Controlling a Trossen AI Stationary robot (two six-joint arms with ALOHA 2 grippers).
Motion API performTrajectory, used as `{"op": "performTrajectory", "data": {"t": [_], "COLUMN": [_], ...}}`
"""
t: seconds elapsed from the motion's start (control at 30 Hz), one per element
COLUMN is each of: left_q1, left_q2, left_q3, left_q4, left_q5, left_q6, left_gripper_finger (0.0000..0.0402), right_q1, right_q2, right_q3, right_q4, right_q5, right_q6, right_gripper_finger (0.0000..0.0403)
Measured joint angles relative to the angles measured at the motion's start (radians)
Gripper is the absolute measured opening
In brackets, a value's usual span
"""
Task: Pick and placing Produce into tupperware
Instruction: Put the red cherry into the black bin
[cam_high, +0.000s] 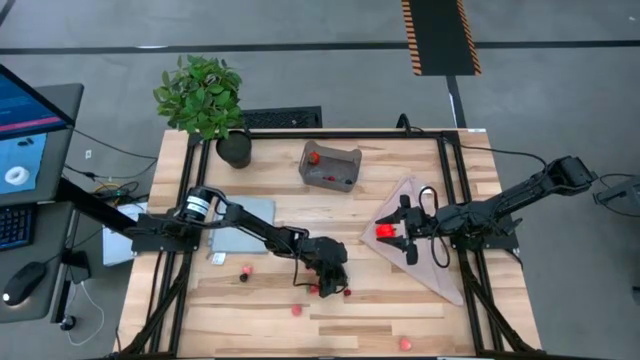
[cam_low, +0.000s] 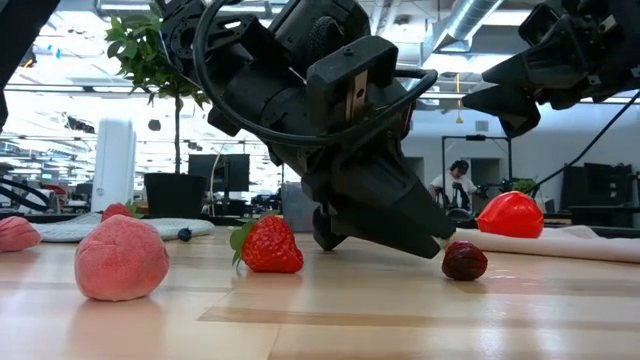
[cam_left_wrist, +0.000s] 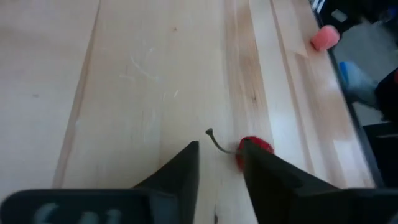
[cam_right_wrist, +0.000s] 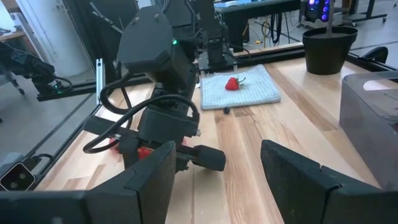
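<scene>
The cherry is behind the end of one finger, with only its stem in the gap, so the robot's left gripper should open wider and move over until its fingers are on both sides of the cherry's body.
My left gripper reaches low over the table's near middle, fingers slightly open. A dark red cherry lies on the wood at one fingertip, its stem in the gap between the fingers. A strawberry and a pink piece lie nearby, and more red pieces are scattered on the wood. The tupperware stands at the far middle with a red piece inside. My right gripper hangs open above a bright red round one lying on a cloth. My left gripper slants down at the cherry from the table's left. One fingertip covers part of the cherry's side; whether it touches I cannot tell. The cherry rests on the wood.
A potted plant stands at the far left corner. A pale blue-grey mat lies under the left arm, with a strawberry on it. A beige cloth lies under my right gripper. Black frame rails run along both sides.
</scene>
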Motion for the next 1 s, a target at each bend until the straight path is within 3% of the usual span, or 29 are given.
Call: {"op": "performTrajectory", "data": {"t": [0.27,1.0], "left_q1": [0.010,0.003], "left_q2": [0.000,0.057], "left_q3": [0.014,0.050], "left_q4": [-0.003,0.045], "left_q5": [0.017,0.049], "left_q6": [-0.028,-0.080], "left_gripper_finger": [0.0161,0.0137], "right_q1": [0.000,0.000], "right_q2": [0.000,0.000], "right_q3": [0.000,-0.001], "right_q4": [0.000,0.000], "right_q5": [0.000,0.000], "right_q6": [0.000,0.000], "right_gripper_finger": [0.0260,0.0260]}}
